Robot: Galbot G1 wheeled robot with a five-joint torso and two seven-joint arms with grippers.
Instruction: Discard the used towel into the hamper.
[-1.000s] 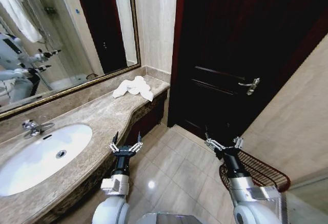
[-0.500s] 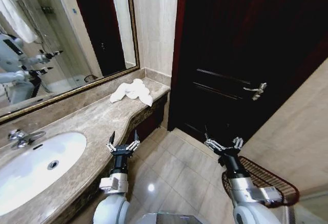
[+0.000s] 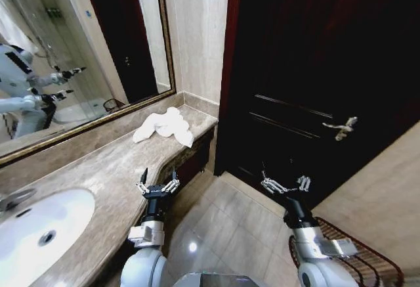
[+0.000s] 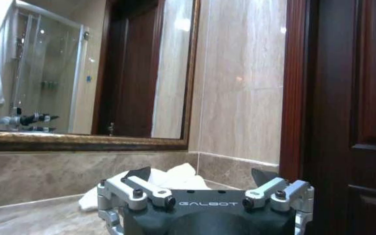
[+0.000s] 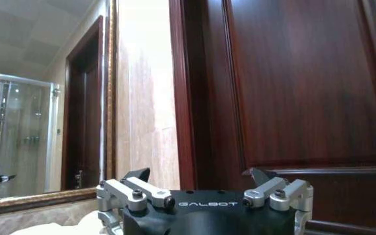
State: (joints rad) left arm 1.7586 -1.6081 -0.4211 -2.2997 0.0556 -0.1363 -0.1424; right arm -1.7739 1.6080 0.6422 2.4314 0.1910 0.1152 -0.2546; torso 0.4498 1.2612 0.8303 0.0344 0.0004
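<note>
I expect the white towel (image 3: 164,125) to hang down in a long drape when I carry it, because it lies in loose folds with a limp corner (image 3: 186,138).
A crumpled white towel (image 3: 164,127) lies at the far end of the marble counter (image 3: 98,169), near the wall corner; it also appears past my left gripper's fingers as the towel (image 4: 175,178). The dark reddish wire hamper (image 3: 357,261) stands on the floor at the lower right, partly behind my right arm. My left gripper (image 3: 157,180) is open and empty, held upright beside the counter's front edge, well short of the towel. Over the floor in front of the door my right gripper (image 3: 284,185) is open and empty too.
A dark wooden door (image 3: 315,83) with a metal handle (image 3: 341,128) stands ahead. A large framed mirror (image 3: 72,57) hangs over the counter, and a white sink (image 3: 33,224) sits at the near left. Tiled floor (image 3: 230,234) lies open between counter and hamper.
The whole head view has shifted: sink and hamper slid toward the lower corners and the door handle moved right. Both grippers keep their pose, open.
</note>
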